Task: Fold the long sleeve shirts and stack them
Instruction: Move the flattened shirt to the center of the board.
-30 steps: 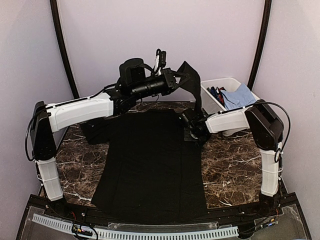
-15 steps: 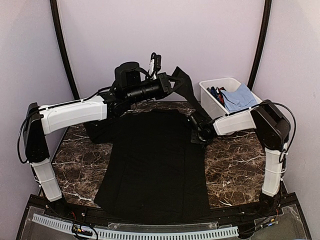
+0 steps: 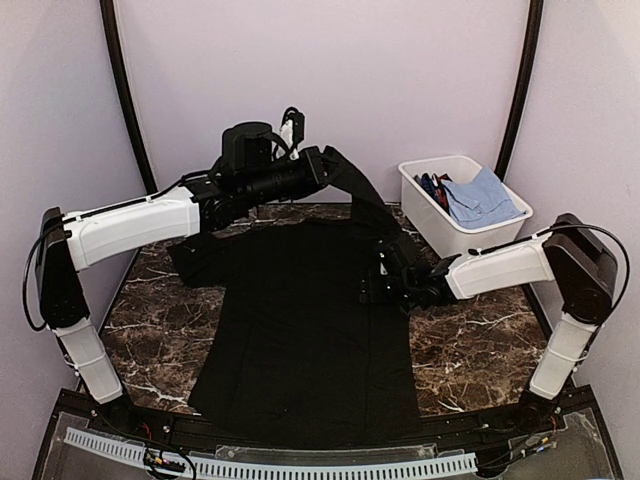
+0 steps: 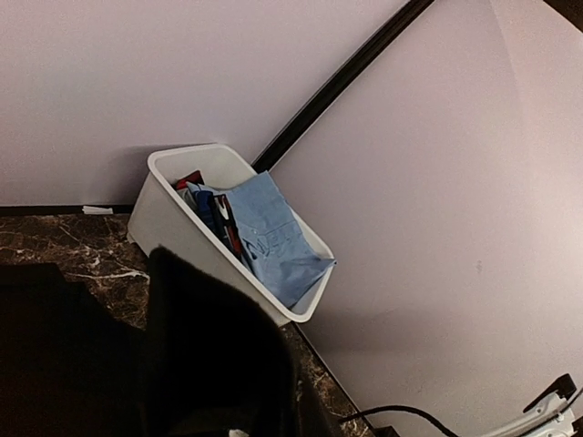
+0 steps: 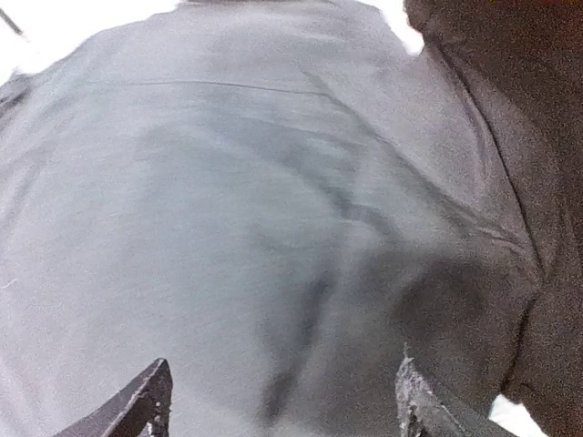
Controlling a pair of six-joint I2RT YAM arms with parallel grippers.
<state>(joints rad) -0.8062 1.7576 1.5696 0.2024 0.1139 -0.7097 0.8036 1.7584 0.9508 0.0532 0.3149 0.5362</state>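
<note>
The sleeve rises close to its own shoulder (image 3: 374,212), so my left gripper should draw it across the collar while my right gripper takes the hem's near corner (image 3: 411,412).
A black long sleeve shirt (image 3: 300,320) lies spread flat on the marble table (image 3: 470,350). Its right sleeve (image 3: 365,195) is stretched up off the table as a taut band, and my left gripper (image 3: 318,162) is shut on the sleeve's end high over the far edge. In the left wrist view that black cloth (image 4: 214,350) hides the fingers. My right gripper (image 3: 378,288) hovers low over the shirt's right edge near the shoulder. In the right wrist view it (image 5: 284,401) stands open over the cloth (image 5: 273,200), with nothing between its fingertips (image 5: 150,393).
A white bin (image 3: 440,215) stands at the far right corner with a folded light blue shirt (image 3: 482,195) and other clothes in it. It also shows in the left wrist view as the bin (image 4: 178,223) against the wall. Walls close in on three sides.
My right gripper has opened, let go of the cloth and slid nearer over the shirt's edge. My left gripper has carried the sleeve end leftwards, pulling the sleeve tauter.
</note>
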